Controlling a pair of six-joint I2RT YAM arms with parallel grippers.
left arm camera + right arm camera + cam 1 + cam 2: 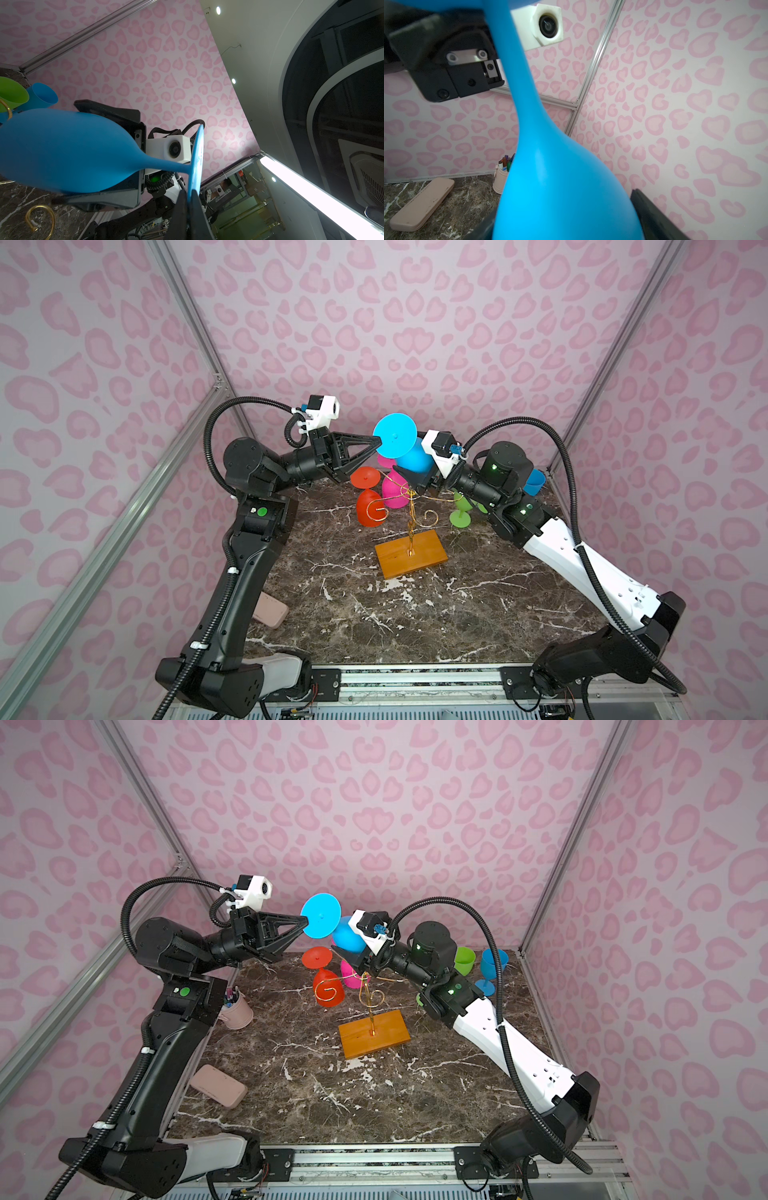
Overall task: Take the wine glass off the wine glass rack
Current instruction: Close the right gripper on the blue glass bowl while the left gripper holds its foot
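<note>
My right gripper straddles the wine glass bowl's sides [415, 458], foot disc up, so my left gripper should hold the foot disc [396, 434] while my right gripper takes the bowl's rim.
The blue wine glass [395, 435] hangs tilted in the air, foot disc up, just above the top of the gold wire wine glass rack [411, 506]. The rack stands on its orange wooden base [411, 558]. My left gripper [376, 440] is shut on the rim of the foot disc [196, 166], and its fingertips [182, 199] pinch the disc's edge. My right gripper [564, 218] straddles the bowl [560, 187] from the other side. A black finger [652, 209] lies against each flank of the bowl. Both top views show the glass [321, 916] held between the two arms.
A red glass [370, 497] and a pink glass [395, 489] stand bowl-down on the table behind the rack. A green glass [460, 514] stands right of the rack. Behind the right arm are a green cup [464, 961] and a blue glass [492, 965]. A pen cup [237, 1011] and a pink case [218, 1085] sit at the left.
</note>
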